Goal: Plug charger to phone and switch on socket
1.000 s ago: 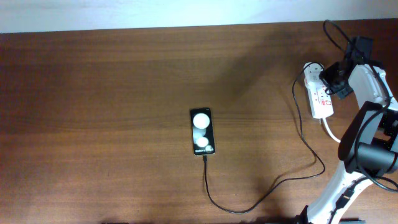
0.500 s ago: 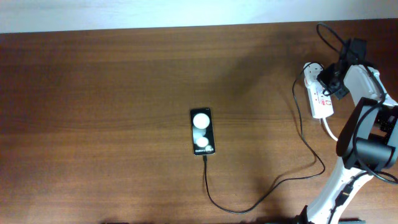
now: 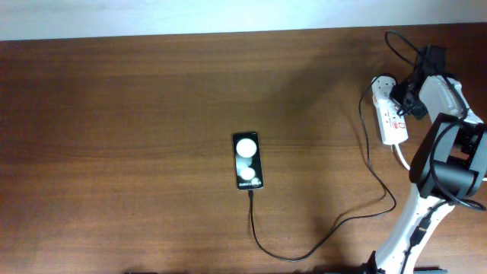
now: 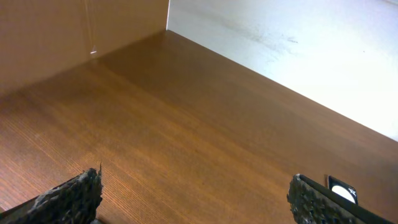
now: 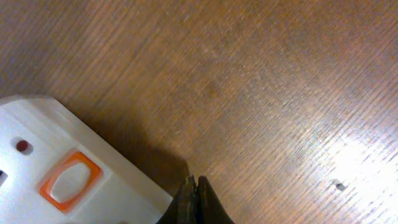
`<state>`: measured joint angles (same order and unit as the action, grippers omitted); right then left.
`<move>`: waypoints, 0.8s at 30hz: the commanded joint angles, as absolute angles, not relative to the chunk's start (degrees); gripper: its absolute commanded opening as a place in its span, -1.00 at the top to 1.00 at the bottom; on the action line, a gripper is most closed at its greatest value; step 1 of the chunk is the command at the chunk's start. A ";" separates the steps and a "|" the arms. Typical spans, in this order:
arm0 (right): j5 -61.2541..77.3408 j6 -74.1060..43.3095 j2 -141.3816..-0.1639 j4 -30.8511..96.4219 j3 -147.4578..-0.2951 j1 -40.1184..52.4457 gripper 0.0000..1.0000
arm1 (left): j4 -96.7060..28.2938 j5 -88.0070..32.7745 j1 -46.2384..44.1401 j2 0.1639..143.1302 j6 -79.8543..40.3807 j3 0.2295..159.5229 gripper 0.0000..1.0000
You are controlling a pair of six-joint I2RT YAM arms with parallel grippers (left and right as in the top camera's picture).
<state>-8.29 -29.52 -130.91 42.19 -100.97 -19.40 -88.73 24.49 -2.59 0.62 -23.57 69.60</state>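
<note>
My shut right fingers are past the socket strip's edge (image 5: 152,186), so I should lift clear, then lower onto the switch beside the plug adapter.
The black phone (image 3: 246,160) lies mid-table, screen up with two round white reflections. The thin black charger cable (image 3: 319,242) runs from the phone's near end in a loop to the right and up to a white plug adapter (image 3: 383,84) on the white socket strip (image 3: 391,116). My right gripper (image 3: 403,97) is shut and empty, its tips (image 5: 196,186) just beside the strip's edge (image 5: 93,180) near an orange-red switch (image 5: 69,180). My left gripper (image 4: 196,193) is open and empty over bare wood, with a corner of the phone (image 4: 341,186) behind its right finger.
The thick white cord (image 3: 405,161) leaves the strip's near end toward the right arm's base (image 3: 445,179). A pale wall runs along the table's far edge (image 3: 190,19). Black arm cables (image 3: 403,42) loop above the strip.
The right gripper has moved slightly left and down along the strip's right side. The phone, cable and strip have not moved.
</note>
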 commanded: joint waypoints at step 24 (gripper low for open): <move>19.38 -16.10 -84.12 64.47 -122.17 -5.19 0.92 | -88.64 25.34 -2.35 0.73 -23.68 69.80 -0.98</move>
<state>21.82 -28.01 -88.58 60.90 -121.82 -10.72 -88.71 24.51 -2.59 0.62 -23.57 69.60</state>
